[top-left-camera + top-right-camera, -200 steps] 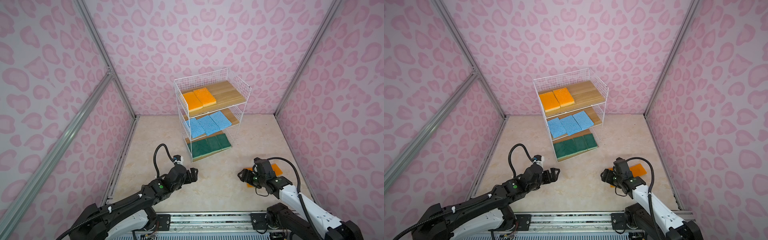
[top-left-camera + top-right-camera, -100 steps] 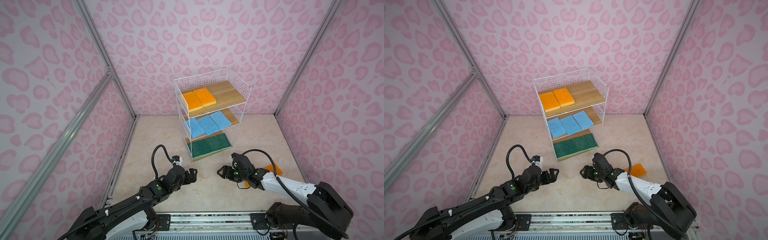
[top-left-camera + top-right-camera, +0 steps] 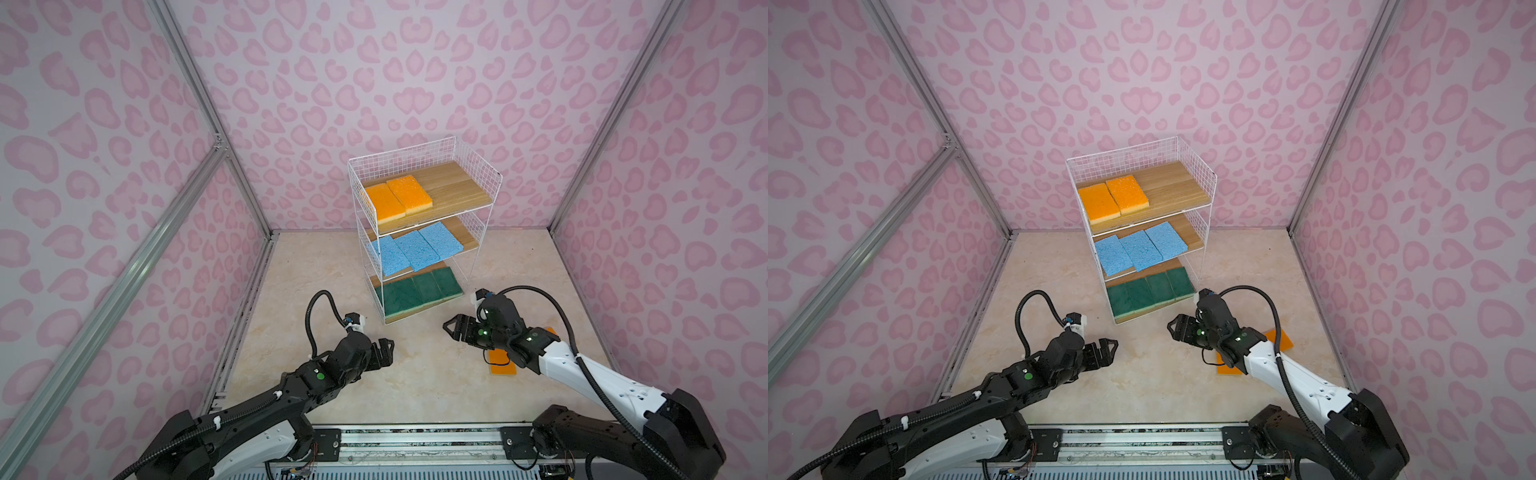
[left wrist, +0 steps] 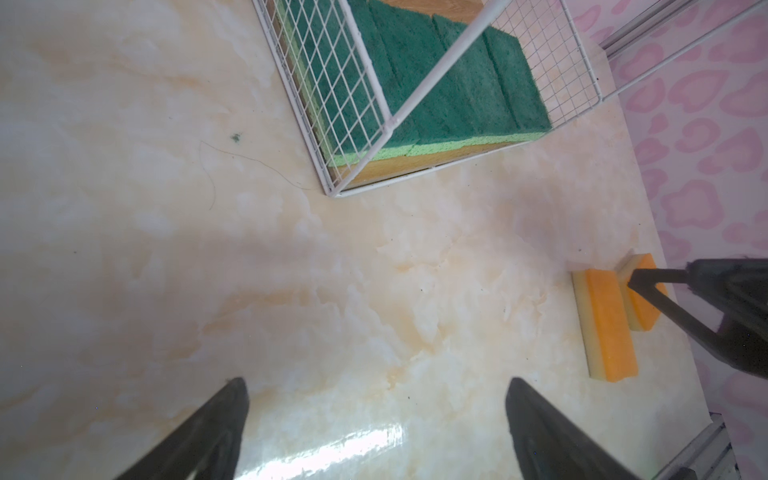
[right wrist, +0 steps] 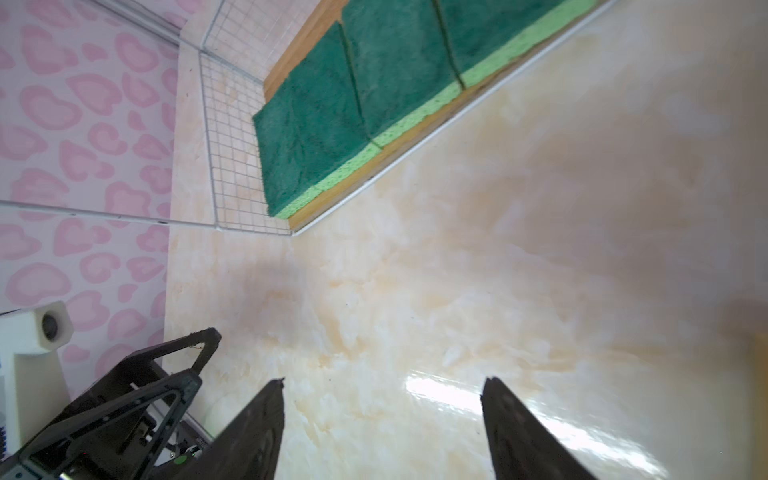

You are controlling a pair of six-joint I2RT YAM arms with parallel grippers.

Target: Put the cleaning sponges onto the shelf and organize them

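I should use my right gripper to bring the nearer orange sponge [image 3: 502, 365] to the floor's middle [image 3: 442, 356] for handover, because the sponge lies under my right arm, far from my left gripper.
The shelf [image 3: 457, 187] stands at the back middle in both top views. Its top board holds two orange sponges [image 3: 397, 199], the middle board three blue sponges [image 3: 415, 249], the bottom board several green sponges [image 3: 419, 291]. Two more orange sponges [image 3: 500, 361] lie on the floor at the right, partly hidden under my right arm; the left wrist view shows them side by side [image 4: 606, 324]. My right gripper [image 3: 451, 326] hovers open and empty left of them, before the shelf's front right corner. My left gripper [image 3: 386, 351] stands open and empty over bare floor [image 4: 376, 382].
Pink patterned walls [image 3: 124, 208] close in the marble floor on three sides. An aluminium rail [image 3: 415, 436] carrying both arm bases runs along the front edge. The shelf's thin wire legs [image 4: 390, 120] and grid sides stand near both grippers.
My right gripper swung left from above the floor's orange sponges to a spot in front of the shelf, holding nothing. The left arm barely moved.
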